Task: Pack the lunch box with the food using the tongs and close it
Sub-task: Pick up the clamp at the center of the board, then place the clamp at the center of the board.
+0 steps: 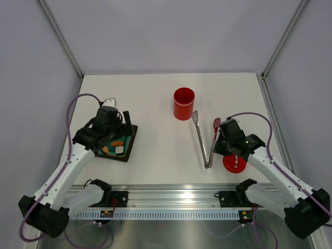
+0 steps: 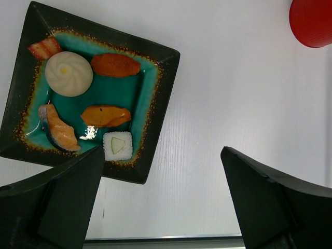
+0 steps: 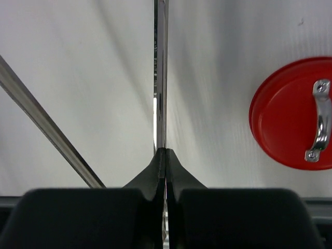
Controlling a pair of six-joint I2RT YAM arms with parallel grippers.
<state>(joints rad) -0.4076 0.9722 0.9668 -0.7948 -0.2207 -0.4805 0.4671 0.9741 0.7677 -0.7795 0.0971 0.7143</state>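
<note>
I can see that the table (image 1: pixel 161 145) beside the black tray is clear and my left gripper is empty. My right gripper continues to carry the tongs there (image 1: pixel 175 154) and let them go.
The red lunch box (image 1: pixel 183 103) stands open and upright at the table's middle back; its lower side also shows in the left wrist view (image 2: pixel 311 19). Its flat red lid (image 3: pixel 296 114) with a silver handle lies on the table right of my right gripper (image 3: pixel 161 150). That gripper is shut on one strip of the tongs (image 1: pixel 206 142), which lie spread in a V with the joint nearest me. The other strip (image 3: pixel 46 127) runs free to the left. The food (image 2: pixel 68 73) lies on a black tray (image 2: pixel 162 72). My left gripper (image 2: pixel 163 199) hangs open over the tray's near right corner, holding nothing.
The tray (image 1: pixel 128 148) with its teal mat sits at the left, holding a white bun, two orange pieces (image 2: pixel 115 65), a salmon piece (image 2: pixel 58 129) and a rice roll (image 2: pixel 118 146). The table's front edge and metal rail (image 1: pixel 171 199) run close behind both grippers.
</note>
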